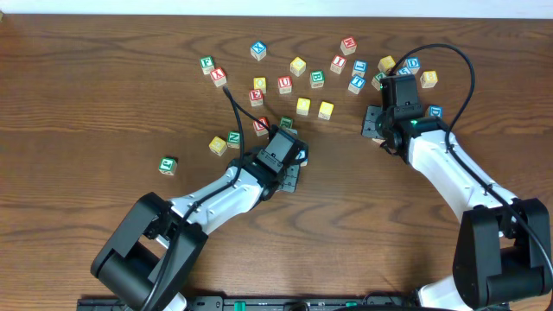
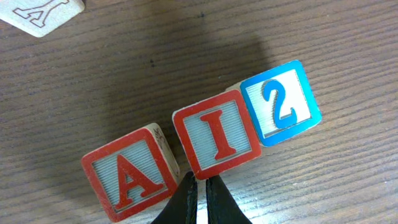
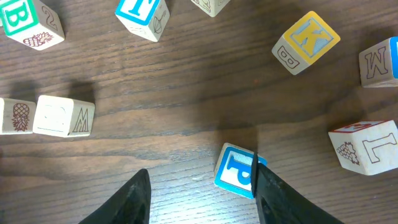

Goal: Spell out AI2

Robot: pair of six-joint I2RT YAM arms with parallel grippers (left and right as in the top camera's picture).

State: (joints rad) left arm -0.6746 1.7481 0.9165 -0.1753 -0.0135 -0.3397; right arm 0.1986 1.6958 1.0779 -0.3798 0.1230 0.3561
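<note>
The A and I cubes have my left gripper at the gap (image 2: pixel 176 147) between them, so it should go around to A's outer side (image 2: pixel 97 186) and push A against I.
In the left wrist view three wooden cubes lie in a slanted row: a red A (image 2: pixel 124 180), a red I (image 2: pixel 216 134) and a blue 2 (image 2: pixel 280 102). The I and 2 cubes touch; a narrow gap separates A from I. My left gripper (image 2: pixel 199 185) is shut and empty, its tips at the near edge of the I cube by that gap. From overhead the left gripper (image 1: pixel 289 155) covers the row. My right gripper (image 3: pixel 199 186) stands open over bare wood, its right finger (image 3: pixel 267 193) in front of a blue P cube (image 3: pixel 235 168).
Loose letter cubes are scattered across the far middle of the table (image 1: pixel 298 65). Around the right gripper lie a yellow K cube (image 3: pixel 308 38), an L cube (image 3: pixel 367 146) and a green B cube (image 3: pixel 25 18). Another cube (image 2: pixel 40 12) sits beyond the row.
</note>
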